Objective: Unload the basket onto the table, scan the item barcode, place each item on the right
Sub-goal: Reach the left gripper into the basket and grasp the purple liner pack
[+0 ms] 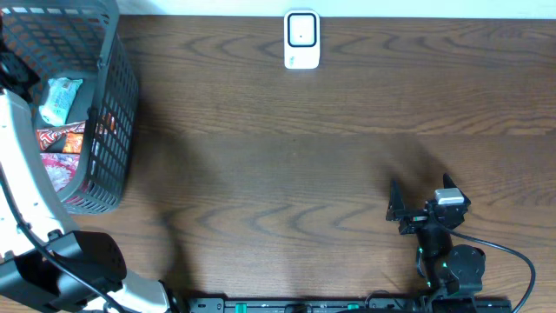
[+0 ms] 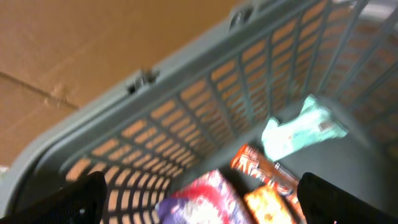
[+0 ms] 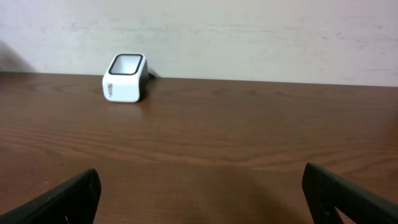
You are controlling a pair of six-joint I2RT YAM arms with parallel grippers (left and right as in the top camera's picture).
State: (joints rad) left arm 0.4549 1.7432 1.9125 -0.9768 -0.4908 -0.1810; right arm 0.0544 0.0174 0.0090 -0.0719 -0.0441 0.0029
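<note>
My left gripper is going down open toward the purple-red packet's exposed side (image 2: pixel 198 208), as the purple-red packet (image 2: pixel 211 191) lies uncovered next to the orange packet. It should keep going down until its fingers can pinch it.
A grey mesh basket (image 1: pixel 113 104) stands at the table's left edge and holds several packets: a pale teal one (image 1: pixel 59 97), an orange one (image 1: pixel 61 139) and a purple-red one (image 1: pixel 54 174). My left gripper (image 2: pixel 202 210) hangs open high above the basket, well above a purple-red packet (image 2: pixel 199 196), with an orange packet (image 2: pixel 270 205), a red-brown bar (image 2: pixel 264 167) and the teal packet (image 2: pixel 301 129) beyond. The white barcode scanner (image 1: pixel 301 39) stands at the table's far middle. My right gripper (image 1: pixel 420 195) is open and holds nothing, low over the table, facing the scanner (image 3: pixel 124 78).
The basket's slatted wall (image 2: pixel 186 112) rises below the left gripper. My white left arm (image 1: pixel 22 165) reaches over the basket's near-left side. A pale wall runs behind the scanner. Brown wooden tabletop (image 1: pixel 287 174) lies between basket, scanner and right arm.
</note>
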